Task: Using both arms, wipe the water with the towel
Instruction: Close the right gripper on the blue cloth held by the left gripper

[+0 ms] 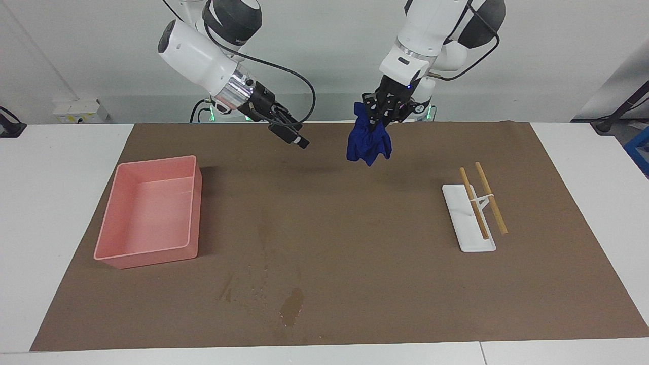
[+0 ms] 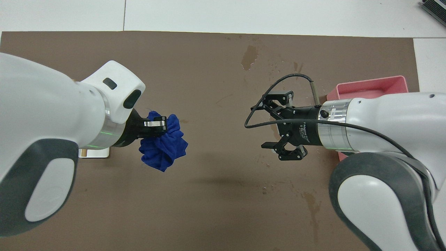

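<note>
The deep-blue towel [image 2: 163, 145] is hanging in loose, bunched folds [image 2: 166, 151]. It will stay crumpled and sag limply when I carry it into the pink tray.
The deep-blue towel [image 1: 369, 143] [image 2: 163, 148] hangs bunched in the air over the middle of the brown mat, near the robots' edge. My left gripper [image 1: 379, 117] [image 2: 157, 125] is shut on its top. My right gripper [image 1: 296, 140] [image 2: 269, 123] hovers beside it, toward the pink tray's end, and is open with nothing between its fingers. A gap of bare mat separates the two grippers. The water [image 1: 292, 305] [image 2: 249, 56] is a dark wet blotch with droplets and streaks, farther from the robots than both grippers, near the mat's edge.
A pink tray [image 1: 109, 218] [image 2: 369, 87] sits on the mat at the right arm's end, partly covered by that arm in the overhead view. A white rack with two wooden sticks [image 1: 474, 215] stands at the left arm's end.
</note>
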Robot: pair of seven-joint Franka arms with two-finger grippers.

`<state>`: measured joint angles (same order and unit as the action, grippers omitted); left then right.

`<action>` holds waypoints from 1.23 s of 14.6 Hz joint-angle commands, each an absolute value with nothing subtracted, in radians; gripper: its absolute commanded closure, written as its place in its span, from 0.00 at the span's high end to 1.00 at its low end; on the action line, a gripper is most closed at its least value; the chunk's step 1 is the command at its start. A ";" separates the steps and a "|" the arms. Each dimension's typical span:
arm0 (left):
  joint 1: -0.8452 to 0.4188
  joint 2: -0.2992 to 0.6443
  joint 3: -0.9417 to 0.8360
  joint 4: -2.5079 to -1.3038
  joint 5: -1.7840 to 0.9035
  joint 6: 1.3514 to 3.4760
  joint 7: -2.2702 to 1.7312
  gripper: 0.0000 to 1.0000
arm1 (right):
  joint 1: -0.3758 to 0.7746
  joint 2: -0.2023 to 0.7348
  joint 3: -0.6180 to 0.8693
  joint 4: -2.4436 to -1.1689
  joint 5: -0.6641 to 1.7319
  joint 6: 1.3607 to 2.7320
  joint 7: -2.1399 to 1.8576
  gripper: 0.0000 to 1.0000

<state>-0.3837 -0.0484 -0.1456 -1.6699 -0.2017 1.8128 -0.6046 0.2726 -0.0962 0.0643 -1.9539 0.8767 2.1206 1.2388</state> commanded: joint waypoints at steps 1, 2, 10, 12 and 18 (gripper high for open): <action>-0.434 -0.034 -0.132 -1.654 -0.212 1.885 -0.698 0.00 | 0.275 -0.081 0.063 -1.945 0.977 2.111 1.279 1.00; -0.454 -0.032 -0.132 -1.652 -0.212 1.916 -0.728 0.00 | 0.285 -0.071 0.066 -1.947 0.992 2.120 1.279 1.00; -0.570 -0.021 -0.137 -1.672 -0.218 2.029 -0.857 0.00 | 0.353 0.002 0.064 -1.936 1.006 2.178 1.278 1.00; -0.604 -0.031 -0.137 -1.697 -0.218 2.042 -0.887 0.00 | 0.351 0.003 0.064 -1.927 1.006 2.172 1.279 1.00; -0.604 -0.034 -0.138 -1.715 -0.219 2.095 -0.887 0.00 | 0.342 0.002 0.064 -1.905 1.000 2.151 1.282 0.84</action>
<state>-0.5853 -0.0223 -0.1454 -1.6816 -0.2024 2.0571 -0.8788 0.3462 -0.0036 0.0563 -1.9331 0.9835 2.1641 1.2660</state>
